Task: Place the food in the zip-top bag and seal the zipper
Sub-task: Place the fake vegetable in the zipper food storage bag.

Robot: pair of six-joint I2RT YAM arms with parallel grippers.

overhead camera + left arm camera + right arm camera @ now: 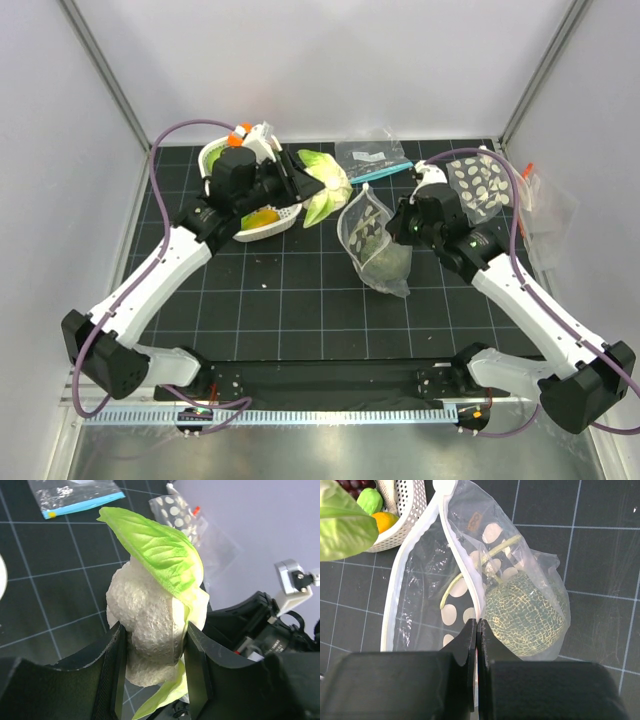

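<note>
The zip-top bag's opening (363,217) is open toward the cauliflower. So my left gripper should go on moving the cauliflower until it is inside the white rim (373,236), and then let go.
My left gripper (306,186) is shut on the white cauliflower (328,183) with green leaves and holds it above the mat, between the white basket (213,152) and the zip-top bag (362,228). In the left wrist view the cauliflower (150,625) sits between my fingers (114,675). My right gripper (397,226) is shut on the bag's white zipper rim (465,570) and holds the mouth open toward the cauliflower. The dark green melon (525,615) lies inside the bag (420,595). A yellow-orange piece (385,520) and a green piece (370,500) lie in the basket (410,505).
A smaller clear bag with a teal strip (375,160) lies at the back of the black grid mat. A dotted bag (478,185) and another clear bag (548,210) lie at the right, beside the wall. White walls enclose the mat.
</note>
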